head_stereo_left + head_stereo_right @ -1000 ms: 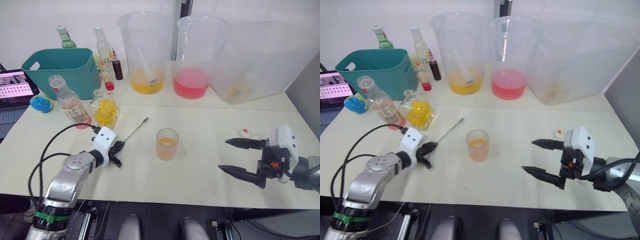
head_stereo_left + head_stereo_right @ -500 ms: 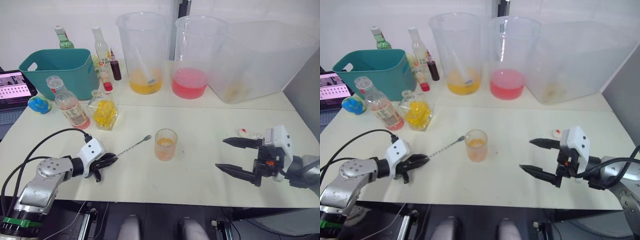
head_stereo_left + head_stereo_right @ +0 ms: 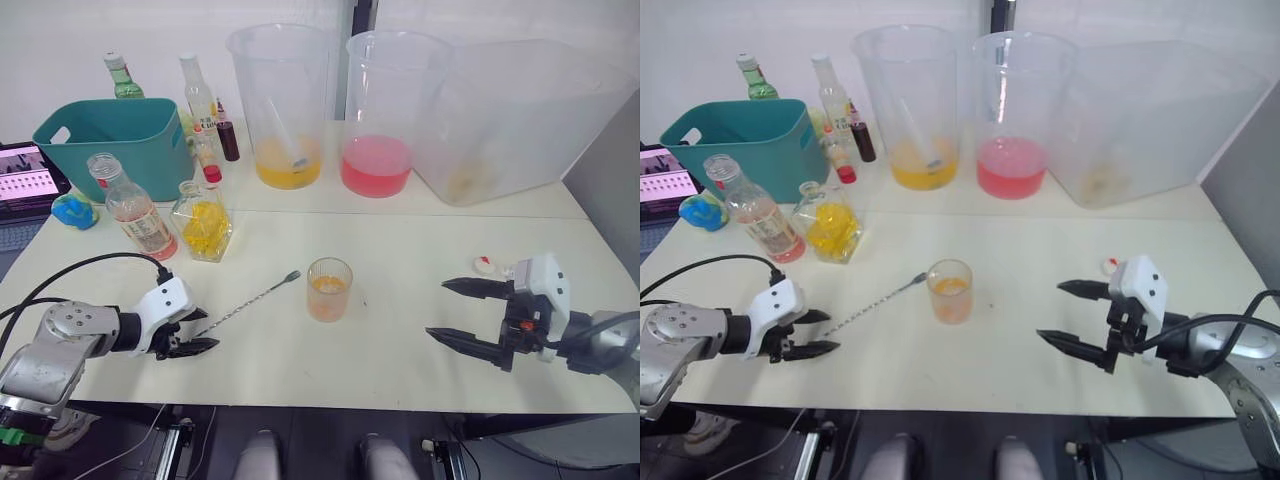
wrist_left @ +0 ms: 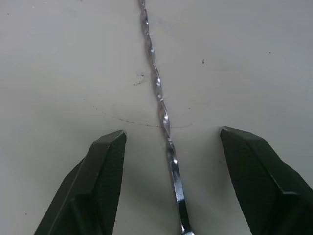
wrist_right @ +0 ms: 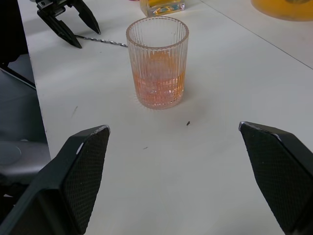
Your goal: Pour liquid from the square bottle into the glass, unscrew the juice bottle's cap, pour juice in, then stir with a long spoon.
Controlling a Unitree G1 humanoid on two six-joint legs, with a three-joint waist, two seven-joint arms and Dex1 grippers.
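My left gripper will have the spoon's bowl hidden by it at the spoon's end (image 3: pixel 196 338), because the long spoon's tip (image 3: pixel 292 276) near the glass spreads out like a fork.
The long spoon (image 3: pixel 250 301) lies flat on the white table, its bowl end toward the glass (image 3: pixel 329 288). My left gripper (image 3: pixel 208 329) is open at the spoon's handle end, and the twisted handle (image 4: pixel 160 105) runs between its fingers (image 4: pixel 105 164) untouched. The ribbed glass (image 5: pixel 157 63) holds a little orange-pink liquid. Behind at the left stand the square bottle (image 3: pixel 205 222) with yellow liquid and the uncapped juice bottle (image 3: pixel 135 210). The juice bottle's cap (image 3: pixel 484 265) lies just past my right gripper (image 3: pixel 438 309), which hovers open to the right of the glass.
A teal bin (image 3: pixel 110 135) and several slim bottles (image 3: pixel 200 95) stand at the back left. Two huge beakers (image 3: pixel 285 105) with orange and red liquid and a clear tub (image 3: pixel 520 120) line the back. A laptop (image 3: pixel 25 180) sits at the left edge.
My left gripper has opened and let go of the long spoon, which now lies on the table. The left arm has drawn back toward the near left edge. The right gripper has barely moved.
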